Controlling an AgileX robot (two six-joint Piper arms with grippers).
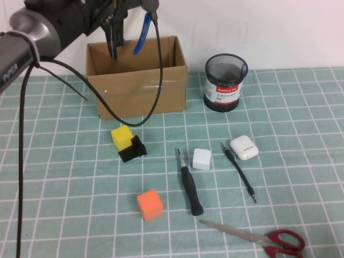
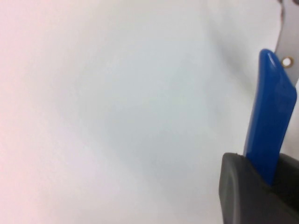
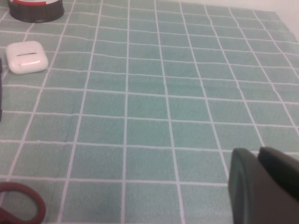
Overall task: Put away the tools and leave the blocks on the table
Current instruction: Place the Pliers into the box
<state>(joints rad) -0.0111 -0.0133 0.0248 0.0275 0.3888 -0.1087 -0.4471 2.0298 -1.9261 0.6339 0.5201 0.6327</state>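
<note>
My left gripper should keep lowering the pliers, as the pliers' blue handle (image 1: pixel 142 35) points down over the cardboard box's opening (image 1: pixel 151 58), and then let them go inside the box.
My left gripper (image 1: pixel 131 11) is shut on the blue-handled pliers (image 1: pixel 142 33) and holds them over the open cardboard box (image 1: pixel 137 80). The left wrist view shows a blue handle (image 2: pixel 271 116) standing out from between the fingers (image 2: pixel 243 196). The black-handled screwdriver (image 1: pixel 189 185), thin precision driver (image 1: pixel 238 171) and red-handled scissors (image 1: pixel 258 236) lie on the mat. The yellow (image 1: pixel 122 135), notched black (image 1: pixel 133 150), white (image 1: pixel 202 159) and orange (image 1: pixel 149 205) blocks sit there too. My right gripper (image 3: pixel 256 156) is shut and empty, low over the mat, out of the high view.
A black mesh pen holder (image 1: pixel 226 83) stands right of the box. A white rounded case (image 1: pixel 244 147) lies beside the precision driver and also shows in the right wrist view (image 3: pixel 27 57). The left arm's cable (image 1: pixel 156 80) hangs in front of the box.
</note>
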